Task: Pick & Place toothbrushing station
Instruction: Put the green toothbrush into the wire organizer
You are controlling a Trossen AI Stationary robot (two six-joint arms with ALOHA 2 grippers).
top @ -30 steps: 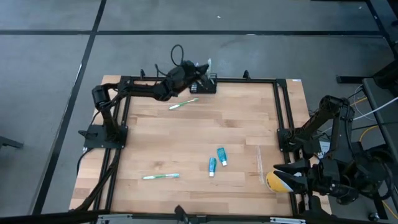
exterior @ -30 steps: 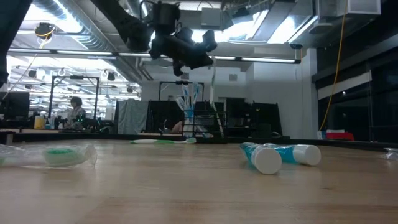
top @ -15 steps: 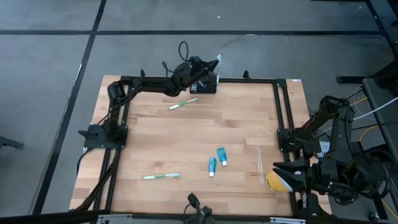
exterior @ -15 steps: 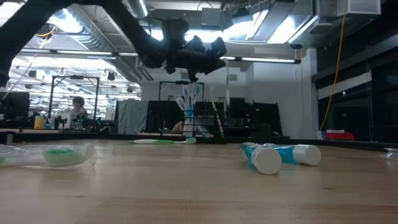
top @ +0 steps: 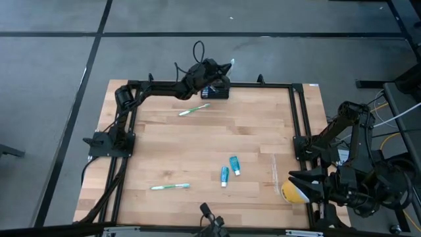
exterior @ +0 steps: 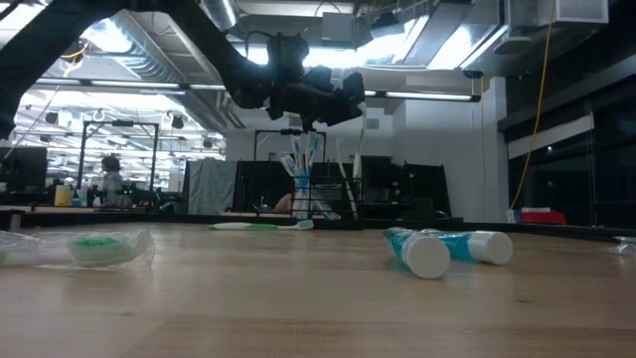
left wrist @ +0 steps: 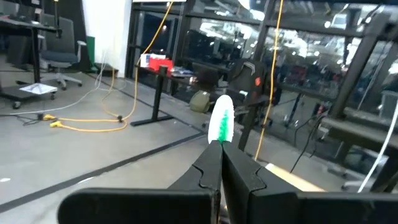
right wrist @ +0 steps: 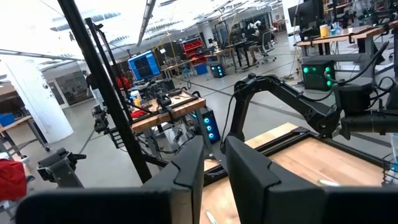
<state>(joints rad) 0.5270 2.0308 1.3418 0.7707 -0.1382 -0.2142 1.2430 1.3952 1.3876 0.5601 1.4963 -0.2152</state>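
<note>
My left gripper should keep going down, because the toothbrush's handle (exterior: 357, 162) is hanging down over the black wire-mesh holder (exterior: 336, 201). It should let go once the handle is inside.
The black wire-mesh holder (top: 218, 90) stands at the table's far edge; in the low view (exterior: 312, 196) several toothbrushes stand upright in it. My left gripper (top: 216, 70) hovers just above and beyond it, shut on a white toothbrush whose green-and-white head (left wrist: 221, 122) sticks out past the fingertips. In the low view my left gripper (exterior: 310, 95) is above the holder. My right gripper (right wrist: 214, 163) is open and empty at the near right corner, beside a yellow cup (top: 291, 191). My left gripper pinches the toothbrush just below its head (left wrist: 216, 144) between the two fingers (left wrist: 209, 167). The head points away past the fingertips. The fingers hide the handle. The brush is lifted clear of the table and the holder.
A green-and-white toothbrush (top: 195, 109) lies near the holder and another (top: 170, 187) at the near left. Two blue toothpaste tubes (top: 229, 170) lie right of the middle. A clear plastic piece (top: 274, 172) lies by the right rail (top: 299, 125).
My left gripper has gone a little toward the table's far and right edges, over the holder, and has turned, still shut on the toothbrush. The brush's head now points farther beyond the far edge.
</note>
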